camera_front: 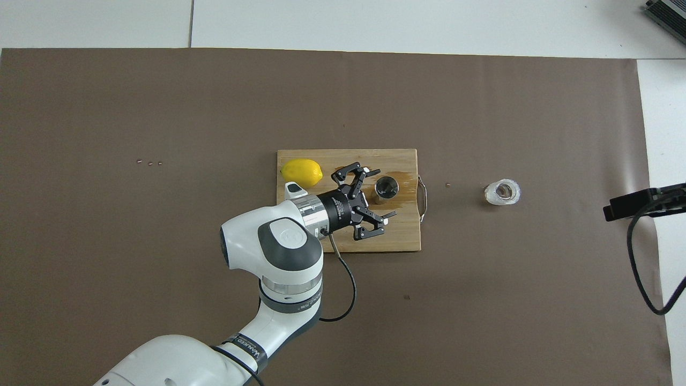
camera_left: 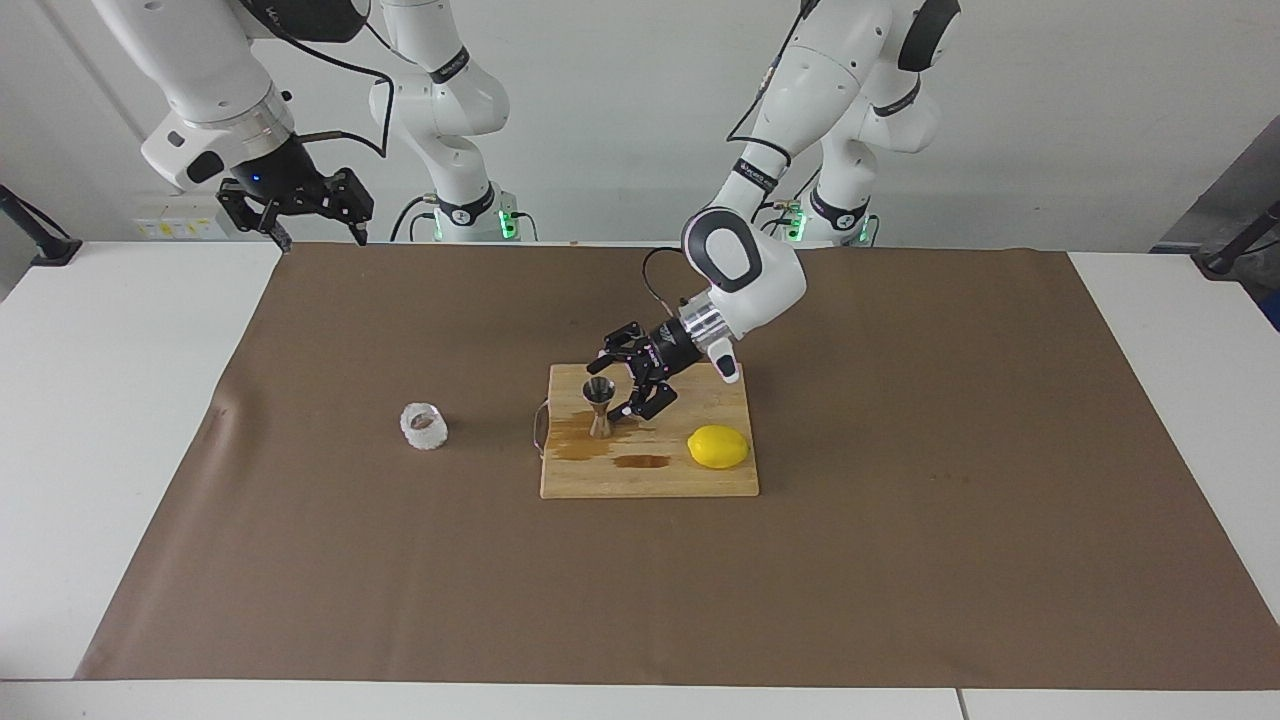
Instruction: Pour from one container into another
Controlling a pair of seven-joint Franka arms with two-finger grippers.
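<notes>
Small bits (camera_front: 448, 184) are scattered on the brown mat. I should expect more of them to be hidden under the clear knobbly cup (camera_front: 502, 192) when I lift it.
The steel jigger (camera_left: 600, 405) stands upright on the wooden cutting board (camera_left: 650, 482), at the board's end toward the right arm; it also shows in the overhead view (camera_front: 386, 188). My left gripper (camera_left: 618, 386) is open, its fingers spread to either side of the jigger without touching it; in the overhead view (camera_front: 380, 193) the jigger sits just off its fingertips. The clear knobbly cup (camera_left: 423, 427) (camera_front: 502, 192) stands on the brown mat toward the right arm's end, apart from the board. My right gripper (camera_left: 298, 214) waits open, high over the mat's end beyond the cup.
A yellow lemon (camera_left: 718, 447) lies on the board at the left arm's end (camera_front: 302, 172). Wet brown stains (camera_left: 585, 446) mark the board beside the jigger. The board has a metal handle (camera_front: 423, 199) toward the cup. Small bits (camera_front: 149, 162) lie on the mat.
</notes>
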